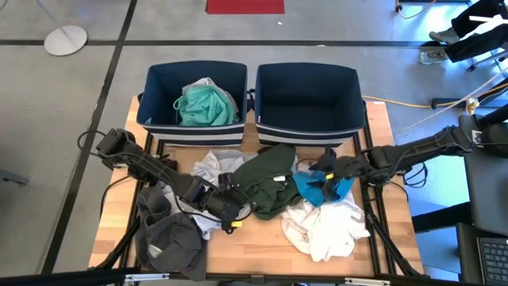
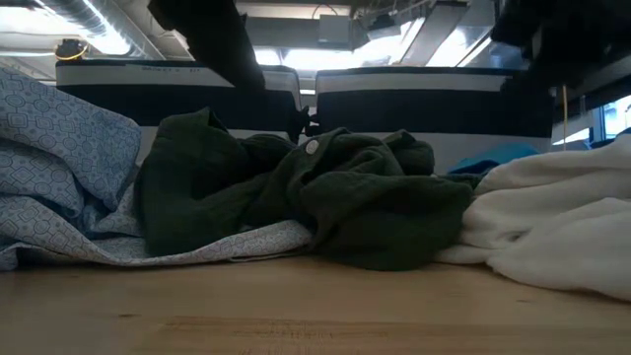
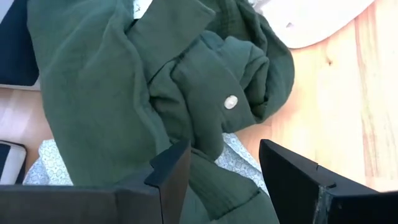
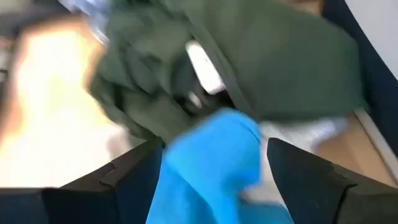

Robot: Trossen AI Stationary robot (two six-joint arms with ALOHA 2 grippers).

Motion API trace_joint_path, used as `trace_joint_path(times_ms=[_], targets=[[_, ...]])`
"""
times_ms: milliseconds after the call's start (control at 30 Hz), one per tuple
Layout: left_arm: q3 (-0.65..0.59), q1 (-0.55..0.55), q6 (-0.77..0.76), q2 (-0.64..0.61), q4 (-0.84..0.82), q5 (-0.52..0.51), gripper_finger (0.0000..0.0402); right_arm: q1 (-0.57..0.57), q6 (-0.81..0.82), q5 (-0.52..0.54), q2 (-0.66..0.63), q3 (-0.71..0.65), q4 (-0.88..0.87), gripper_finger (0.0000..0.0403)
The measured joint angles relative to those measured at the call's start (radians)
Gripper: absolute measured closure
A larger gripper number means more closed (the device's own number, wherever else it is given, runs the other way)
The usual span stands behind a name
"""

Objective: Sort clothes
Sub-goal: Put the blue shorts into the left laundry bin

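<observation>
I can see the blue garment's raised fold [image 4: 214,152] standing in the middle between my right gripper's open fingers, above the white cloth. I should keep lowering them until they close on that fold [image 1: 309,189].
A dark green garment [image 1: 270,179] lies crumpled at the table's middle, partly on a light patterned cloth [image 1: 210,165]. A blue garment [image 1: 325,189] lies to its right, with a white one [image 1: 327,229] nearer the front. A dark grey one [image 1: 171,238] lies at the front left. My left gripper [image 1: 236,210] is open at the green garment's near-left edge, and a fold of green cloth [image 3: 217,168] lies between its fingers. My right gripper [image 1: 317,181] is open over the blue garment, and a bunch of blue cloth [image 4: 211,155] stands between its fingers. My left gripper has its open fingers [image 3: 171,168] on either side of a green fold [image 3: 211,155]; I cannot tell whether they touch it. My right gripper has its open fingers [image 4: 134,177] on either side of the blue bunch [image 4: 208,168]; the blur hides whether they touch it.
Two navy bins stand at the table's far edge. The left bin [image 1: 163,119] holds a turquoise garment [image 1: 205,105] and a pale one. The right bin [image 1: 349,119] shows only its dark floor. Bare wood [image 1: 262,254] lies along the front edge.
</observation>
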Motion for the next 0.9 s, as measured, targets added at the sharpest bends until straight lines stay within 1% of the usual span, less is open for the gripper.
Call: trace_joint_path(times_ms=[100,267,367,467,567,633,733,900], targets=[[0.000,-0.014,0.000,0.000,0.001,-0.008,0.0219,-0.001,0.005,0.041,0.056,0.000,-0.043,0.0109],[0.000,-0.030,-0.013,0.000,-0.003,-0.010,0.0219,-0.004,0.002,0.044,0.132,0.000,-0.038,0.0109],[0.000,-0.036,-0.016,0.000,-0.022,-0.010,0.0219,-0.004,0.001,0.033,0.170,0.000,-0.036,0.0109],[0.000,-0.041,-0.026,0.000,-0.039,-0.011,0.0219,-0.004,-0.005,-0.020,0.203,0.000,-0.034,0.0109],[0.000,-0.041,-0.025,0.000,-0.045,-0.013,0.0219,-0.003,-0.006,-0.023,0.222,0.000,-0.036,0.0116],[0.000,-0.041,-0.025,0.000,-0.044,-0.015,0.0219,-0.004,-0.006,-0.028,0.232,0.000,-0.045,0.0132],[0.000,-0.041,-0.024,0.000,-0.045,-0.016,0.0219,-0.004,-0.006,-0.036,0.234,0.000,-0.058,0.0172],[0.000,-0.041,-0.023,0.000,-0.044,-0.018,0.0219,-0.003,-0.007,-0.037,0.234,0.000,-0.056,0.0266]])
